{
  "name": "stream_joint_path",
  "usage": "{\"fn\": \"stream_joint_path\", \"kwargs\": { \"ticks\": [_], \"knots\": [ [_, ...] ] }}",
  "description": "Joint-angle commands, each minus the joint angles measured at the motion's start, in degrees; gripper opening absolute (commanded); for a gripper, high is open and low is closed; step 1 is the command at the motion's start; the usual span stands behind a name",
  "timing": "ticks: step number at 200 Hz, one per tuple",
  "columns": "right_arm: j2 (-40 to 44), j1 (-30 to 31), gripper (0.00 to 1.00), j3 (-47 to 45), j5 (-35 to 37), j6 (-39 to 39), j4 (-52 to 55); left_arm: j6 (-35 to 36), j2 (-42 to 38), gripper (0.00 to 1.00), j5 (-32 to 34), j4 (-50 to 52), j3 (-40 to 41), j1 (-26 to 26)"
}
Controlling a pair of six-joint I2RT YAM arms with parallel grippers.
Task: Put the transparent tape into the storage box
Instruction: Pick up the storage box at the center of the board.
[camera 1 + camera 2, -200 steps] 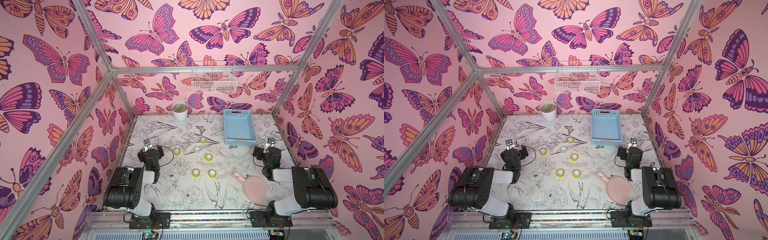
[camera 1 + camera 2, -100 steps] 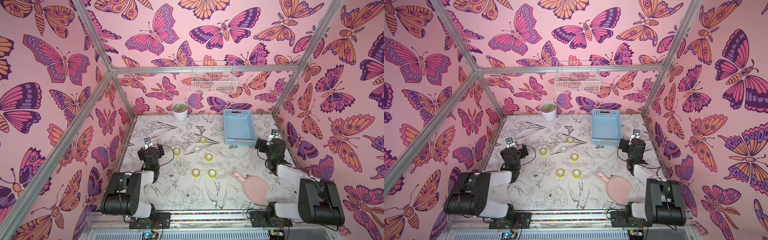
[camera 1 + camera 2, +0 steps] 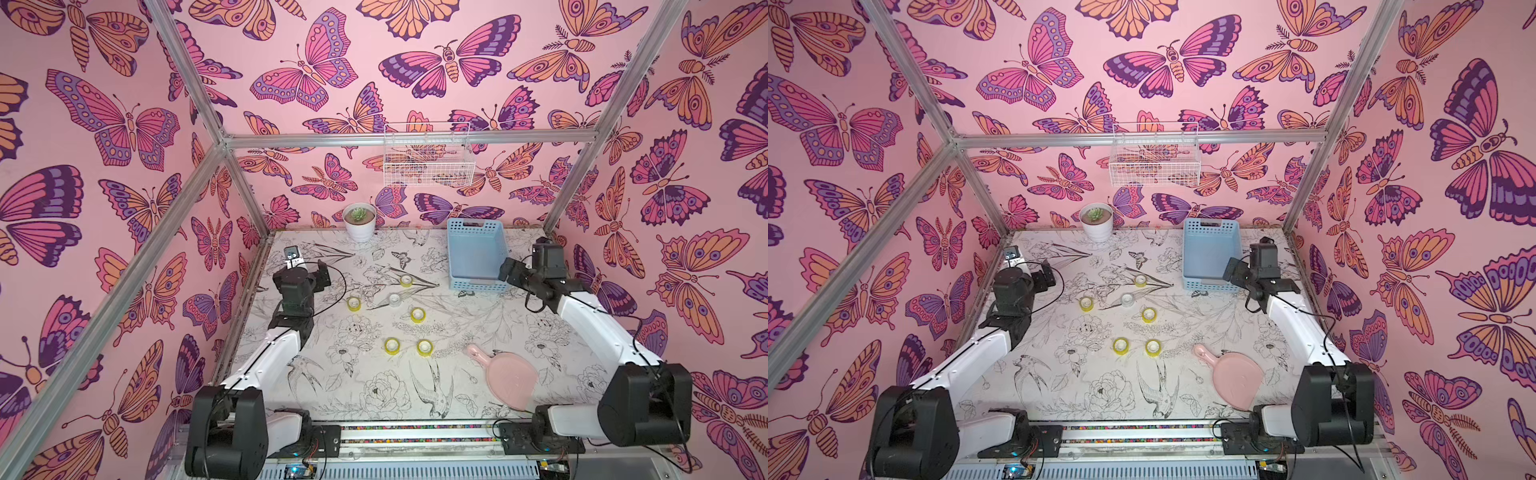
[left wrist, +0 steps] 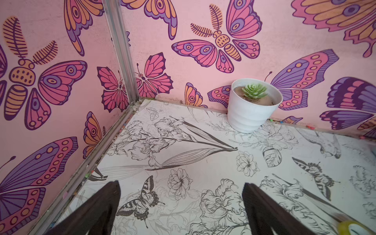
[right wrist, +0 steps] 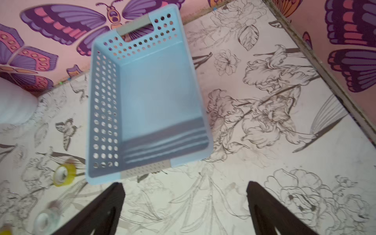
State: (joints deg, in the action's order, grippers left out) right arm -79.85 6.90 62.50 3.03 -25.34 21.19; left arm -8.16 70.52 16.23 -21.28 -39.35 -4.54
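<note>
My open right gripper should keep moving toward the near end (image 3: 450,275) of the storage box's long edge (image 3: 449,252) and close there, as that edge is clear of the tape rolls.
The transparent tape (image 3: 394,299) (image 3: 1127,299) is a clear roll lying flat mid-table among yellow rolls; it shows blurred in the right wrist view (image 5: 45,220). The storage box (image 3: 476,253) (image 3: 1210,253) (image 5: 152,97), light blue with perforated sides, stands empty at the back right. My right gripper (image 5: 185,186) (image 3: 521,274) hovers open by the box's near right corner, nothing between its fingers. My left gripper (image 4: 181,185) (image 3: 305,272) is open and empty over the left side, facing the back corner, well left of the clear roll.
Several yellow tape rolls (image 3: 354,303) (image 5: 64,175) lie around the clear one. A white pot with a succulent (image 3: 359,222) (image 4: 252,105) stands at the back. A pink dustpan (image 3: 505,380) lies front right. A white wire basket (image 3: 428,160) hangs on the back wall.
Both arms have unfolded and reached toward the back; the right gripper has come up beside the box. Both grippers stayed open. Nothing on the table moved.
</note>
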Motion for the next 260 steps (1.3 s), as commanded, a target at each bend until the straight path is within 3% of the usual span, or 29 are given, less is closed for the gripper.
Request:
{"fn": "stream_joint_path", "kwargs": {
  "ticks": [1, 11, 34, 47, 110, 167, 196, 234, 260],
  "knots": [
    [-1.2, -0.2, 0.99, 1.1, -6.8, -8.3, 4.0, -4.6, -1.7, 1.0, -3.9, 4.0, -1.5, -0.1],
    [-2.0, 1.1, 0.99, 0.4, -10.8, -8.7, -2.9, -5.5, -2.3, 1.0, -5.3, 4.9, -2.3, -0.1],
    [-15.6, 9.4, 0.99, 17.9, -5.0, 1.3, 12.4, -8.2, -2.4, 1.0, -6.7, 14.2, -7.9, -0.1],
    [-21.7, 12.2, 0.99, 23.6, -3.9, 4.1, 14.9, -8.2, -2.0, 1.0, -8.1, 18.2, -10.4, -0.2],
    [-39.4, 16.9, 0.93, 37.7, 0.0, 7.0, 15.9, -7.4, -5.9, 1.0, -8.7, 24.9, -12.7, -0.6],
    [-44.6, 18.5, 0.64, 40.5, 1.4, 9.8, 17.6, -9.3, -5.9, 1.0, -10.1, 25.5, -12.5, -0.6],
    [-42.7, 19.4, 0.28, 38.1, 2.4, 12.1, 19.4, -10.2, -4.3, 1.0, -10.6, 24.8, -12.8, -0.6],
    [-37.0, 20.7, 0.0, 31.8, 5.0, 15.2, 21.8, -12.0, -2.3, 1.0, -11.3, 23.1, -13.3, -0.5],
    [-30.8, 21.2, 0.0, 25.9, 5.8, 17.0, 22.7, -12.3, -1.2, 1.0, -12.6, 22.4, -14.0, -0.7]
  ]
}}
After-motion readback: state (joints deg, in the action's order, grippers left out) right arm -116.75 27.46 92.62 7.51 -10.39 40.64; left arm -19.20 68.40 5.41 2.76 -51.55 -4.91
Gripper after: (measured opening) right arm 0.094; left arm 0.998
